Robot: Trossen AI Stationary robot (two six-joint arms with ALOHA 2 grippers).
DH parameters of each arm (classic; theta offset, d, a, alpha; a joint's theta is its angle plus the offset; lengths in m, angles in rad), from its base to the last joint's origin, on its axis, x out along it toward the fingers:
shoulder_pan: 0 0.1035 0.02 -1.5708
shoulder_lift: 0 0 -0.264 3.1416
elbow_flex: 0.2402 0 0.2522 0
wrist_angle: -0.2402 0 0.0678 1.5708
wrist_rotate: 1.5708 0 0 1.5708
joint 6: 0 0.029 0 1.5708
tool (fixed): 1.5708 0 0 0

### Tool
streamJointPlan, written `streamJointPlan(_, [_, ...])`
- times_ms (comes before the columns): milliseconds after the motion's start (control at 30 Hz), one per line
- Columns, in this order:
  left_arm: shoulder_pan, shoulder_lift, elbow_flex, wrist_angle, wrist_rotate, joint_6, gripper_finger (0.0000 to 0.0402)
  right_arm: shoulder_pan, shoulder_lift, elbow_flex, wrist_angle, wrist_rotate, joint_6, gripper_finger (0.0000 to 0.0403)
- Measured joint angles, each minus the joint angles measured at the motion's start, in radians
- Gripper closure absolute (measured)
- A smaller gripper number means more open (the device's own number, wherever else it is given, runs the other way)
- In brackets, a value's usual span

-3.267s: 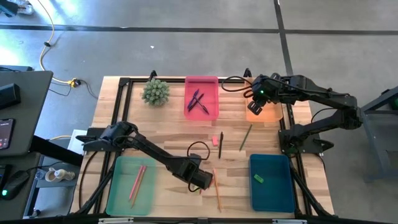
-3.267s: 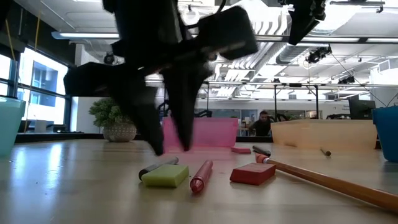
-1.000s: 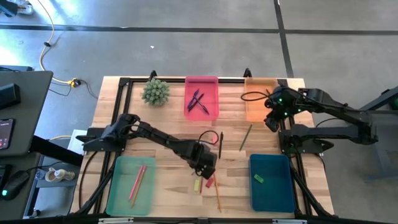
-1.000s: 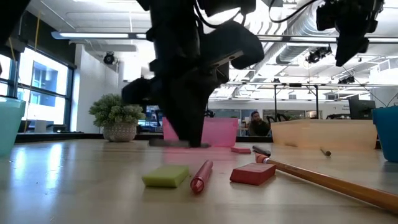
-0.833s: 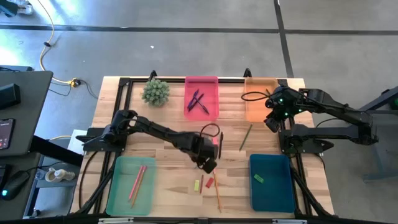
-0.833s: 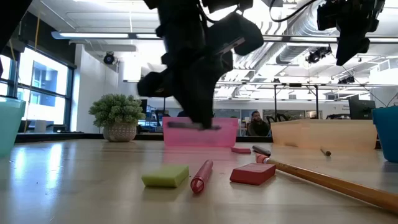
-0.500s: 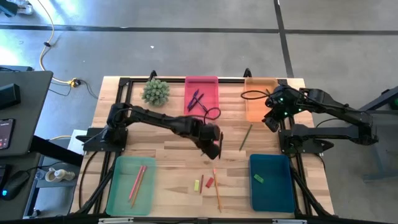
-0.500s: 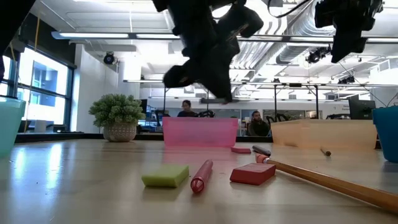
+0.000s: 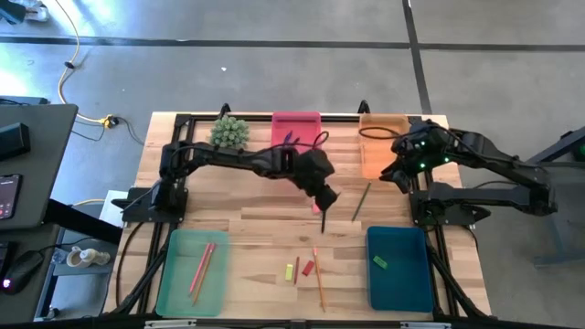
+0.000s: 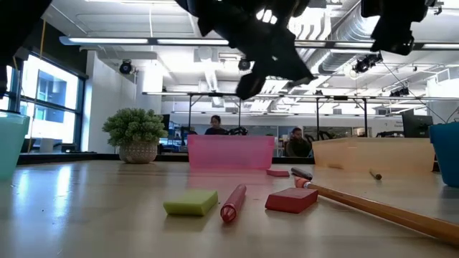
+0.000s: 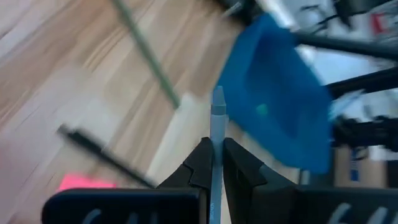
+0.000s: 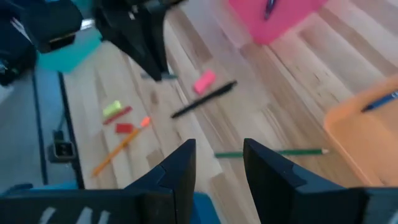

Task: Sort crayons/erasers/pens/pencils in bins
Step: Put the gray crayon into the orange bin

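The grey stick's loose end (image 11: 218, 102) sticks out past my left gripper's fingers. My right gripper should keep moving toward that end (image 12: 169, 76) until its fingers close there.
My left gripper (image 9: 330, 197) hangs over the table's middle, shut on a thin grey stick (image 11: 217, 115). Below it lie a black pen (image 9: 324, 216), a pink eraser (image 9: 315, 206) and a green stick (image 9: 361, 201). Toward the near edge lie a yellow-green eraser (image 9: 289, 271), a red eraser (image 9: 308, 268), a red stick (image 9: 296, 266) and an orange pencil (image 9: 319, 281). The pink bin (image 9: 294, 122) holds pens. The pale green bin (image 9: 192, 270) holds pencils. My right gripper (image 9: 388, 174) hangs open over the orange bin (image 9: 377, 157). My left gripper pinches the grey stick (image 11: 216, 154) between its two fingers (image 11: 239, 163). One end of the stick (image 11: 218, 98) stands out past them. The fingers slant down toward the table's right side. The stick is lifted clear of the table.
The dark blue bin (image 9: 399, 268) at the near right holds a green eraser (image 9: 379, 263). A blue pen (image 12: 379, 99) lies in the orange bin. A potted plant (image 9: 228, 134) stands at the far left. Black frame rails run along the table's edges.
My left gripper has risen with the grey stick and gone from above the erasers near the front toward the far edge and the right, to the table's middle. It has turned and tipped up from pointing down to a slant.
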Motion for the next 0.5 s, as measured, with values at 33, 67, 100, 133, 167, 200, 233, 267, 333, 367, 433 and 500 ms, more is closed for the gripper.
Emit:
streamJointPlan(33, [0.008, 0.000, 0.000, 0.028, 0.018, 0.000, 0.0392, 0.000, -0.005, 0.000, 0.016, -0.001, 0.019, 0.0277])
streamJointPlan(67, [0.015, 0.000, 0.000, 0.058, 0.034, 0.001, 0.0392, 0.000, -0.009, 0.000, 0.034, -0.004, 0.035, 0.0277])
streamJointPlan(100, [0.020, 0.000, 0.000, 0.085, 0.044, 0.006, 0.0392, 0.000, -0.014, 0.000, 0.053, -0.009, 0.050, 0.0277])
streamJointPlan(133, [0.026, 0.000, 0.000, 0.109, 0.053, 0.017, 0.0392, 0.000, -0.017, 0.000, 0.072, -0.015, 0.067, 0.0277])
streamJointPlan(167, [0.031, 0.000, 0.000, 0.134, 0.067, 0.027, 0.0392, 0.000, -0.018, 0.000, 0.092, -0.020, 0.082, 0.0277])
streamJointPlan(200, [0.037, 0.000, 0.000, 0.162, 0.085, 0.030, 0.0392, 0.000, -0.020, 0.000, 0.114, -0.027, 0.097, 0.0277])
streamJointPlan(233, [0.041, 0.000, 0.000, 0.188, 0.097, 0.030, 0.0392, 0.000, -0.021, 0.000, 0.138, -0.032, 0.111, 0.0277])
streamJointPlan(267, [0.046, 0.000, 0.000, 0.214, 0.108, 0.030, 0.0392, 0.000, -0.021, 0.000, 0.161, -0.036, 0.127, 0.0277])
streamJointPlan(333, [0.054, 0.001, 0.000, 0.263, 0.136, 0.029, 0.0392, 0.000, -0.021, 0.000, 0.213, -0.038, 0.156, 0.0277])
streamJointPlan(367, [0.059, 0.001, 0.000, 0.288, 0.148, 0.029, 0.0392, 0.000, -0.020, 0.000, 0.235, -0.038, 0.172, 0.0277])
streamJointPlan(433, [0.063, 0.001, 0.000, 0.332, 0.154, 0.030, 0.0392, 0.000, -0.020, 0.000, 0.278, -0.038, 0.198, 0.0277])
streamJointPlan(500, [0.068, 0.001, 0.000, 0.370, 0.163, 0.030, 0.0392, 0.000, -0.020, 0.000, 0.315, -0.037, 0.222, 0.0277])
